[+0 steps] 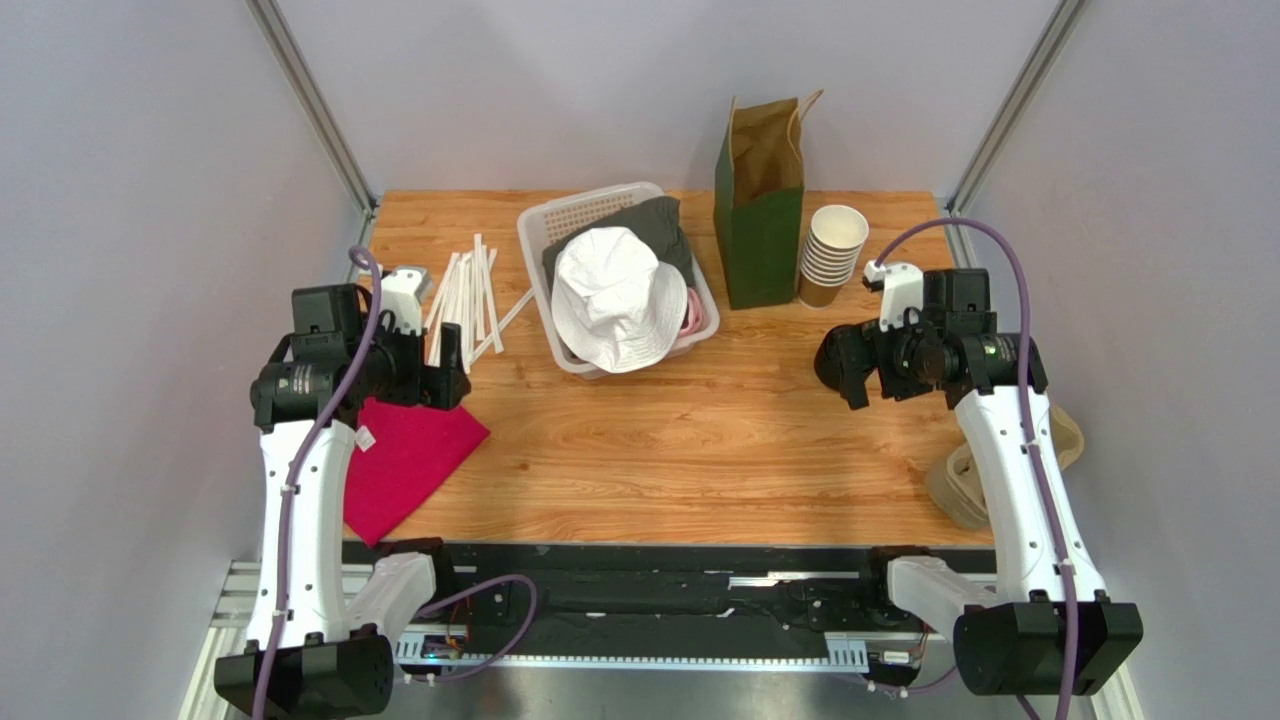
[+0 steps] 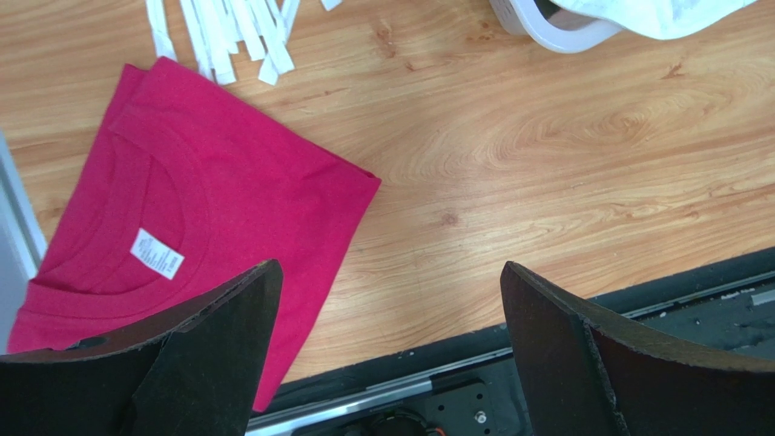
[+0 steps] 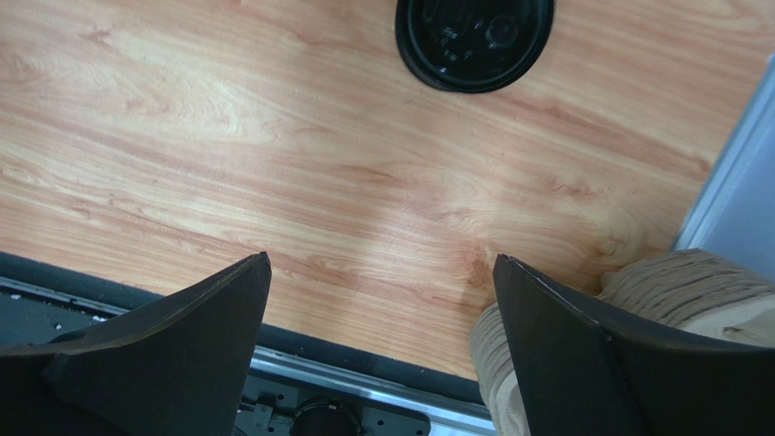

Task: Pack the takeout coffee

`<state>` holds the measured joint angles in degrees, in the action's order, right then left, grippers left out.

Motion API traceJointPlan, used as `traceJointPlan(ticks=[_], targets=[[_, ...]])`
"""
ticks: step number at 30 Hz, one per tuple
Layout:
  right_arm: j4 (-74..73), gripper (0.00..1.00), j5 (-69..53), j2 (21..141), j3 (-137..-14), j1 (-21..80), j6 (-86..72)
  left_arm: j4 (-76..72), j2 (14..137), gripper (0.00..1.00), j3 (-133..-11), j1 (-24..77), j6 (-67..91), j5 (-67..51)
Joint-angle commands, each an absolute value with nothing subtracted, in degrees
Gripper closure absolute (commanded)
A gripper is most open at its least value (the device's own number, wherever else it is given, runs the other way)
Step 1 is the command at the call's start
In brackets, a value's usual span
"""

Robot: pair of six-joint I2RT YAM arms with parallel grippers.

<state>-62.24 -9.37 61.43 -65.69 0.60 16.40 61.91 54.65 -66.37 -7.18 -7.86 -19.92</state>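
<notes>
The robot's right gripper should go on open toward the cups (image 1: 834, 255) and close on the top cup's rim (image 1: 866, 231), since that rim is clear opposite the green paper bag.
The takeout coffee is out of view in all three views. A stack of lidless brown paper cups (image 1: 831, 252) stands at the back right beside an upright green paper bag (image 1: 759, 210) with its top open. A round black lid (image 3: 473, 41) lies on the wood ahead of my right gripper (image 3: 382, 291); I cannot tell what is under it. That gripper (image 1: 845, 360) hovers open and empty in front of the cups. My left gripper (image 2: 389, 300) is open and empty above the table's near left, next to a folded red shirt (image 2: 182, 209).
A white basket (image 1: 541, 240) at the back centre holds a white bucket hat (image 1: 619, 300) and dark cloth. White paper-wrapped straws (image 1: 469, 293) lie at the back left. A stack of beige pulp cup carriers stands at the right front edge. Grey walls close both sides.
</notes>
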Motion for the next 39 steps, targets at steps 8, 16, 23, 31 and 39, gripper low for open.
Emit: traceJointPlan(ticks=[8,16,23,31,39], targets=[[-60.30,0.00,-3.34,67.32,-83.84,0.53,16.17,61.70,57.57,0.01,-75.05,-7.21,-3.25,-12.05],[-55.90,0.04,-0.09,81.19,-98.16,-3.69,14.15,58.45,54.49,0.01,-78.22,-7.21,-2.29,-13.88],[-55.90,0.18,-1.05,93.59,-110.73,-4.48,9.85,55.99,53.62,0.01,-77.87,-7.12,2.36,-12.05],[-54.49,0.33,-1.76,104.32,-119.25,-4.48,4.84,54.23,51.68,0.01,-75.59,-7.21,3.43,-11.51],[-54.41,0.38,-2.81,112.84,-124.63,-4.57,2.29,54.14,52.91,0.01,-74.27,-7.21,3.25,-10.90]])
